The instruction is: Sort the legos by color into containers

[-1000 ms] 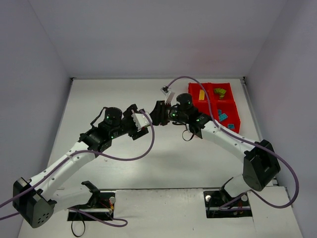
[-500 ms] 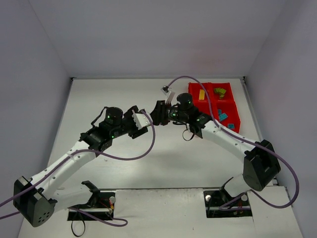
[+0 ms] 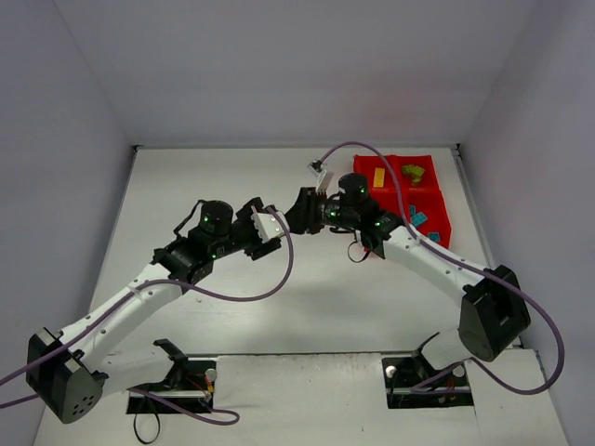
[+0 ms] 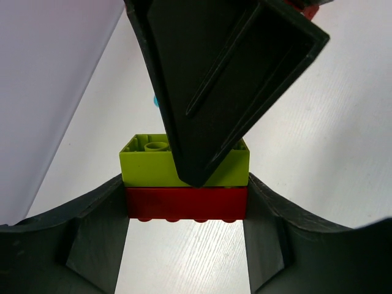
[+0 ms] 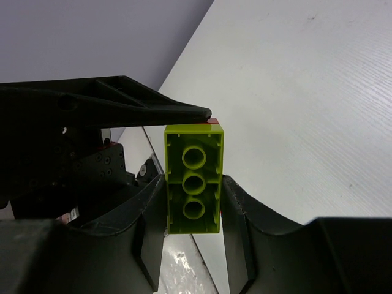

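Note:
My grippers are each on their own brick, so my right gripper should now pull the green brick [image 5: 193, 179] away from the red brick and let it go above the green bricks' bin [image 3: 413, 175].
My left gripper [image 4: 187, 205] is shut on a red brick [image 4: 187, 204]. A lime green brick [image 4: 144, 162] is stuck on top of the red one. My right gripper [image 5: 193, 196] is shut on that green brick [image 5: 193, 184], whose hollow underside faces its camera; a sliver of the red brick [image 5: 213, 120] shows behind it. In the top view the two grippers [image 3: 277, 223] [image 3: 299, 214] meet tip to tip above the table's middle, left of the red tray [image 3: 444, 216]. The joined bricks are hidden there.
The tray's bins hold a yellow brick [image 3: 378, 177], several green bricks [image 3: 413, 172] and teal bricks [image 3: 418, 219]. A purple cable [image 3: 372, 153] loops over the tray. Walls close in the table at the left, back and right.
Both grippers, still joined at the bricks, have shifted slightly toward the back right of the table. My left gripper has closed onto the red brick; my right grip is unchanged.

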`<state>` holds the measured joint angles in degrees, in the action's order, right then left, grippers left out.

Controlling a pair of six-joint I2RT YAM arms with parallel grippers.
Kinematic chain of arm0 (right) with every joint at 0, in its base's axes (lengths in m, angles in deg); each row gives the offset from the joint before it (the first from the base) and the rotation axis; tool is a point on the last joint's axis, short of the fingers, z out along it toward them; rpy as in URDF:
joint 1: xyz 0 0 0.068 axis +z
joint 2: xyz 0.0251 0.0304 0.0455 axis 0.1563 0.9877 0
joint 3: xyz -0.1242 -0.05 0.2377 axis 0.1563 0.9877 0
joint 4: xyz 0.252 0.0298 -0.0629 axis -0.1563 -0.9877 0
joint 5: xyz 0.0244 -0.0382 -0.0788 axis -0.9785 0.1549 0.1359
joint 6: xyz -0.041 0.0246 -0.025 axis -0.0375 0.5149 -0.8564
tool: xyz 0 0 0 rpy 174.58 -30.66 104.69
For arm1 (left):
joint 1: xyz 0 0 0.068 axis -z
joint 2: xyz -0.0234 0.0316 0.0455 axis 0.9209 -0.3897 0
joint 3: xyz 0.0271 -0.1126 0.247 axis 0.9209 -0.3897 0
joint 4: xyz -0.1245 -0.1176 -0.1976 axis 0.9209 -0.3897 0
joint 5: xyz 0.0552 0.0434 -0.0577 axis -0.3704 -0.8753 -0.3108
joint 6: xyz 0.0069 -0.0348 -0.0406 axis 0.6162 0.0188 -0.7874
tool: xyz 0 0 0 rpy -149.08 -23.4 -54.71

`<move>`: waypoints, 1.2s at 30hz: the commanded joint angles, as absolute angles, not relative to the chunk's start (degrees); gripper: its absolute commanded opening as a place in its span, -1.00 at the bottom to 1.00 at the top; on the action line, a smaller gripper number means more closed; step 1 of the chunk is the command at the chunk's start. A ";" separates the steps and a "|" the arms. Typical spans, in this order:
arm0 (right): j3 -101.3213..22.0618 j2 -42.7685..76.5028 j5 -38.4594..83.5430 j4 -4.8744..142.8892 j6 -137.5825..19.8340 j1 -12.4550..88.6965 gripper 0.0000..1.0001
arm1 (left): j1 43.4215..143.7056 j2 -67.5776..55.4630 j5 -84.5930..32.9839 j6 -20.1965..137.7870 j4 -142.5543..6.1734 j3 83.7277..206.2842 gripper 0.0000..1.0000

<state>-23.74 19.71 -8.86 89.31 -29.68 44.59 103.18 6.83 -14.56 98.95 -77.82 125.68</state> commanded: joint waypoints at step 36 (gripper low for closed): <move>-56.36 48.02 25.53 75.31 -67.18 4.51 -0.50 | 102.84 5.81 -17.37 97.27 -76.18 128.21 -0.95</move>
<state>-51.46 48.56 23.66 73.13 -64.41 4.37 103.01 4.53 -17.49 97.20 -80.23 126.24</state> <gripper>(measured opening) 0.329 0.578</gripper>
